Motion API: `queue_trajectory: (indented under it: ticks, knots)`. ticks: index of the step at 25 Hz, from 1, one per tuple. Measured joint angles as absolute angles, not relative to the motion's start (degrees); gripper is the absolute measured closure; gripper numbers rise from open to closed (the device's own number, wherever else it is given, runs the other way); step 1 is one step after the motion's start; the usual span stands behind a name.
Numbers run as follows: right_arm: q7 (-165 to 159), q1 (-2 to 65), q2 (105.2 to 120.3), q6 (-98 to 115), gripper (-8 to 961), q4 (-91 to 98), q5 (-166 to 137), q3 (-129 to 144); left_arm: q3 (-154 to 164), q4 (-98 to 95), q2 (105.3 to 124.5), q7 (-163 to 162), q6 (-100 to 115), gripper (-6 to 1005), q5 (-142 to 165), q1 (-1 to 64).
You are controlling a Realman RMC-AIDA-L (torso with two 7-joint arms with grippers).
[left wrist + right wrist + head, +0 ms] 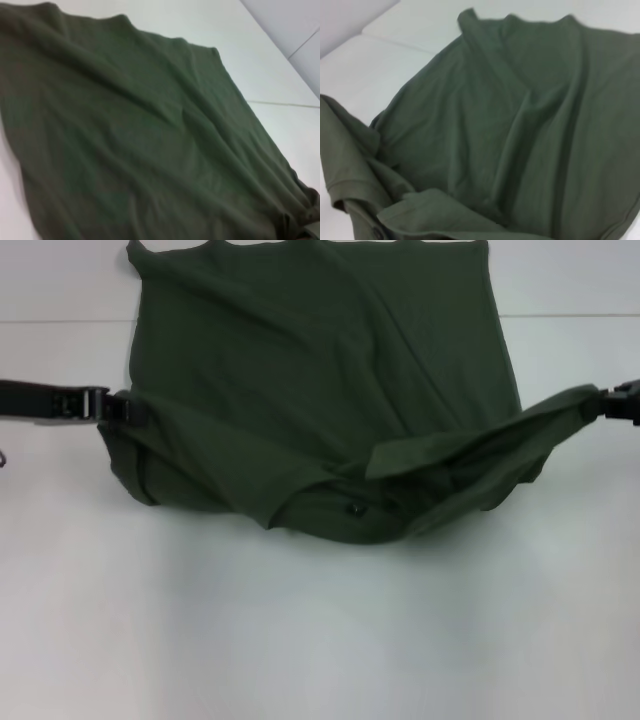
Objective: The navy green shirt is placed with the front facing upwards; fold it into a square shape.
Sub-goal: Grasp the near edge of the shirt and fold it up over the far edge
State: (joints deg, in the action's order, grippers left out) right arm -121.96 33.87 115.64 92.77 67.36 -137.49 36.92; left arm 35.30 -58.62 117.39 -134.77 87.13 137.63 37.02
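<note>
The shirt's near part is bunched at the collar (352,506) and the far hem is creased. My left gripper and right gripper should pull the shirt flat toward me (320,640) before they fold it.
The navy green shirt (320,370) lies on the white table (320,640), its plain side up; no lettering shows. Its far hem reaches the top of the head view. The near part, with the collar and a small dark button (353,508), is bunched and folded over. My left gripper (115,407) is at the shirt's left edge, shut on the fabric. My right gripper (603,402) is at the right edge, shut on a sleeve corner pulled taut toward it. The shirt fills the left wrist view (140,140) and the right wrist view (520,130); neither shows fingers.
A seam in the table surface (570,316) runs across the far part behind the shirt. White table surface lies between me and the shirt and on both sides of it.
</note>
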Motion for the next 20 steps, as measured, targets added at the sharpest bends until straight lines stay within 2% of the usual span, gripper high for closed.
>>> queue_trajectory:
  ticks: [9,15,20]
  knots:
    - [-121.6,34.59,114.29,85.07,930,62.41,-135.87,36.96,35.35,-53.45,117.06,-131.53,79.84,944,137.54,39.64]
    - [-121.07,34.78,114.33,81.76,930,61.17,-135.55,37.31,35.34,-53.05,117.27,-129.72,77.54,944,137.54,40.01]
    - [-121.05,34.12,115.07,86.38,929,63.48,-134.54,37.38,35.19,-53.5,116.9,-128.66,80.84,944,137.53,39.12]
